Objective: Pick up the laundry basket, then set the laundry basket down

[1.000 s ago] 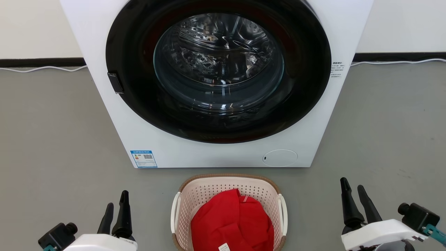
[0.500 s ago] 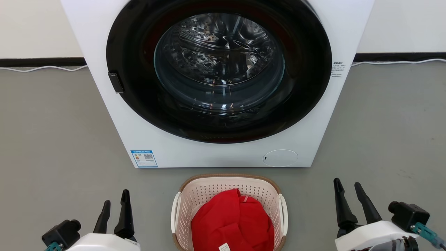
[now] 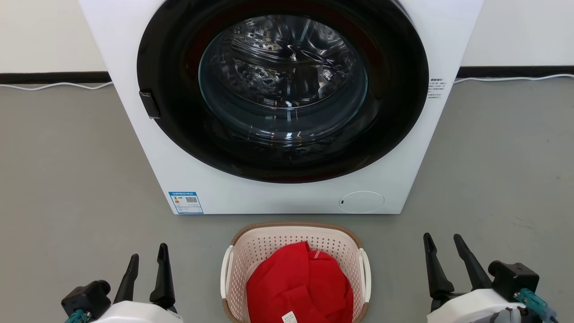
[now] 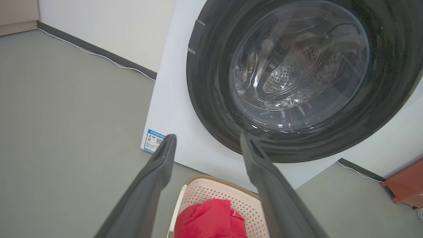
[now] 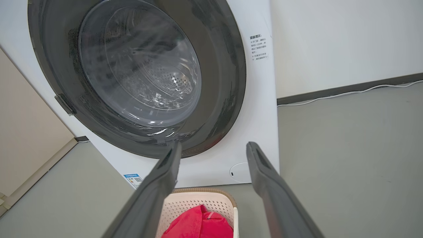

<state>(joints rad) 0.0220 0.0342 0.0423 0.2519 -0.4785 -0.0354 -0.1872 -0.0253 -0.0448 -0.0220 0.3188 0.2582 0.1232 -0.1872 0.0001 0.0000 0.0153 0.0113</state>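
Note:
My gripper will raise the laundry basket level with its handles staying in place, because the white side handles [image 3: 366,275] go straight into the laundry basket's brown rim.
The cream-white laundry basket [image 3: 255,251] with a brown rim stands on the grey floor just before the washer, holding a red garment [image 3: 298,285]. Its white side handles [image 3: 226,273] face left and right. My left gripper [image 3: 147,252] hovers open to the basket's left, apart from it. My right gripper [image 3: 443,241] is open to the basket's right, also clear of it. The left wrist view shows the laundry basket [image 4: 211,195] low between the fingers [image 4: 158,165]. In the right wrist view the laundry basket [image 5: 201,197] sits at the bottom, by the left finger [image 5: 165,172].
A white front-loading washer [image 3: 287,193] with a round dark glass door [image 3: 282,85] rises right behind the basket. A white cable [image 3: 54,85] runs along the black skirting at the wall. An orange-red object [image 4: 404,185] lies at the right of the left wrist view.
Both grippers have drifted inward toward the basket, the right one more. The basket has stayed put.

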